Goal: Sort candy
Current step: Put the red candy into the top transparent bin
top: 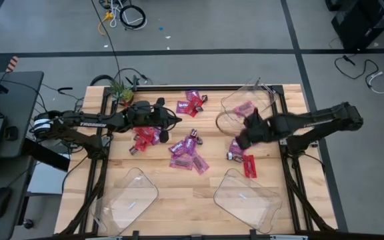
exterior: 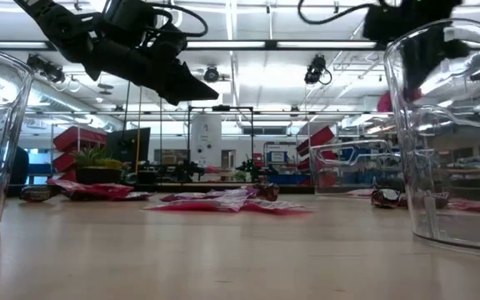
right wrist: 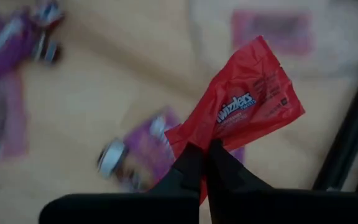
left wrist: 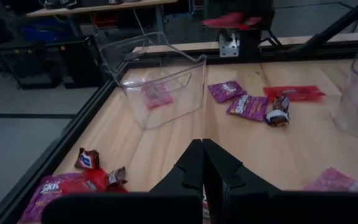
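Observation:
I should keep moving my right gripper over the pink packet [top: 245, 109] and let go there, because the red packet [right wrist: 248, 101] is clear of the purple packets and the far tray is open.
Candy lies scattered on the wooden table: purple packets [top: 187, 150] in the middle, red ones [top: 142, 139] at the left, more [top: 192, 103] at the far side, and a red packet [top: 249, 165] at the right. My right gripper [right wrist: 205, 149] hangs above the table's right half, beside the far clear tray [top: 245, 107], shut on a red packet [right wrist: 247, 106]. My left gripper [left wrist: 202, 155] hovers shut and empty over the left-middle [top: 172, 120]. One pink packet [left wrist: 157, 96] lies inside the far tray. My right gripper pinches the red packet by one end [right wrist: 188, 134] between its two fingers, coming steeply from above. The rest of the packet sticks out past the fingertips, crinkled, and is lifted clear of the table and of the purple packets below.
Two clear trays stand at the near edge, one left [top: 129, 197] and one right [top: 245, 200]. A small plant [top: 120, 90] stands at the far left corner. A brown wrapped piece [left wrist: 278, 115] lies among the purple packets [left wrist: 247, 106] at the right. Bare wood shows between the near trays.

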